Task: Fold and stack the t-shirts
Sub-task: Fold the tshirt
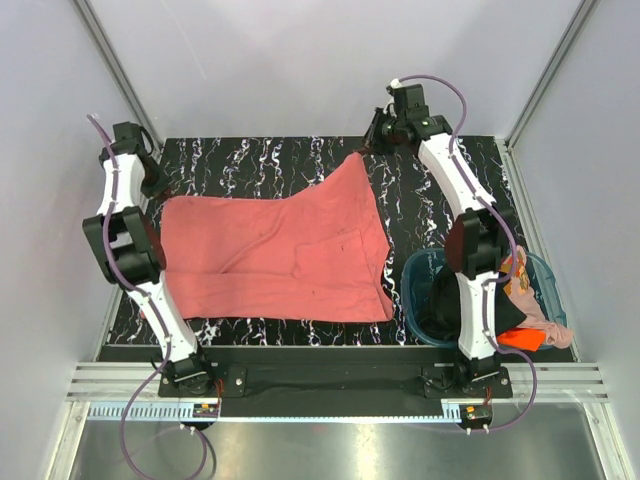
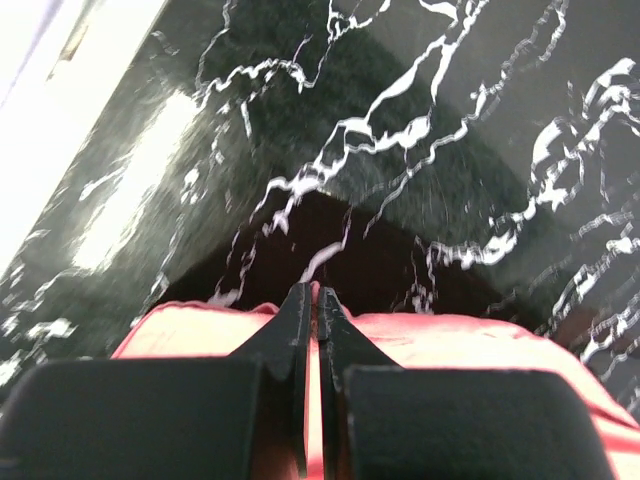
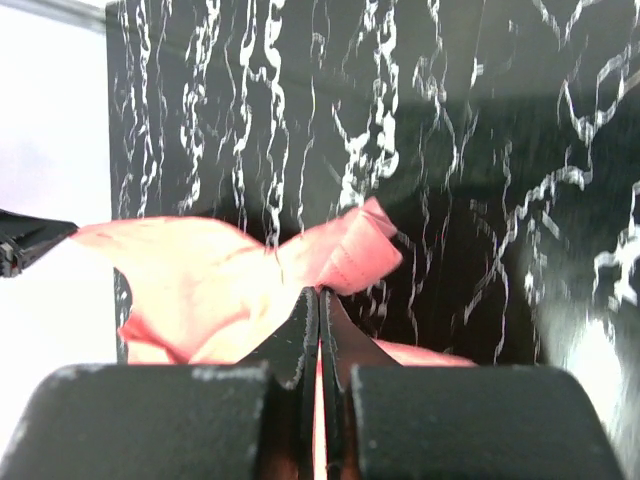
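Note:
My grippers are holding both far corners of the red t-shirt (image 1: 354,166), so my right gripper should keep pulling its corner in until that corner lies over the near half (image 1: 372,280).
A large salmon-red t-shirt (image 1: 280,255) lies spread on the black marbled table (image 1: 250,160). My left gripper (image 1: 157,186) is at the shirt's far left corner. In the left wrist view this gripper (image 2: 315,295) is shut, with a thin fold of the red shirt (image 2: 480,340) pinched between the jaws. My right gripper (image 1: 372,142) is at the shirt's far right corner, which is drawn toward the back of the table. In the right wrist view that gripper (image 3: 318,295) is shut on a hemmed edge of the shirt (image 3: 200,270).
A round teal basket (image 1: 412,300) stands at the near right beside the right arm's base. It holds a black garment (image 1: 438,305), an orange one (image 1: 520,338) and a pale pink one (image 1: 548,322). Grey walls and metal frame rails enclose the table.

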Available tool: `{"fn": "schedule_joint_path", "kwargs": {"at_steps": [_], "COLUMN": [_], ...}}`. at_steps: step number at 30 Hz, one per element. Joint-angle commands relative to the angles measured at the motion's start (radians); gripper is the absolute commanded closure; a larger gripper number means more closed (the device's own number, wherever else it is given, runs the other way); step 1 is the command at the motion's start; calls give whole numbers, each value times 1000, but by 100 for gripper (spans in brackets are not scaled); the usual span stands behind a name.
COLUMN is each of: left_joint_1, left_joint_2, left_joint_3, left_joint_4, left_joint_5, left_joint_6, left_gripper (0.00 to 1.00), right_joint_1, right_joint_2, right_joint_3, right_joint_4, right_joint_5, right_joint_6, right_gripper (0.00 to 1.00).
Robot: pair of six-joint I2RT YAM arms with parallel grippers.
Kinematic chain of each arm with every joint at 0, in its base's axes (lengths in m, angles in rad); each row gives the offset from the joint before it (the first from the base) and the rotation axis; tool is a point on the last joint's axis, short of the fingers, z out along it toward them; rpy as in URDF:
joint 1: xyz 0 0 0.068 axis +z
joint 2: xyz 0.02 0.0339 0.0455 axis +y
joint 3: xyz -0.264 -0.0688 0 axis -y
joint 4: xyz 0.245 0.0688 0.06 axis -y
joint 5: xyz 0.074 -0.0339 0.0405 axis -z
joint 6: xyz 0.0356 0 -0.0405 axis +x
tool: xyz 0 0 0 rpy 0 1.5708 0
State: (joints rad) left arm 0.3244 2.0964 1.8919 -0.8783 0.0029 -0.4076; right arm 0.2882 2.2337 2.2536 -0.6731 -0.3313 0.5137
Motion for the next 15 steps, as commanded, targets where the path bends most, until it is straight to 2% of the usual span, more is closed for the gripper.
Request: {"fn": "schedule_joint_path", "kwargs": {"at_steps": [1,9,15], "left_joint_1": [-1,8,50], "left_joint_2": [-96,-193,-262], "left_joint_3": [-43,-154,-273], "left_joint_4": [-22,-59,-45], "left_joint_5": [-46,-170,-185], "left_joint_6": [39,47,39], "left_gripper": [100,100,100], "right_joint_1": [3,3,3], "right_joint_2": [-109,-269,-388], "right_joint_3": [-78,-347,-506], "right_joint_4": [-37,-65,-74], "right_joint_5": [-26,-17,23], "right_joint_6": [14,5,-15], "right_gripper": [100,100,100]}}
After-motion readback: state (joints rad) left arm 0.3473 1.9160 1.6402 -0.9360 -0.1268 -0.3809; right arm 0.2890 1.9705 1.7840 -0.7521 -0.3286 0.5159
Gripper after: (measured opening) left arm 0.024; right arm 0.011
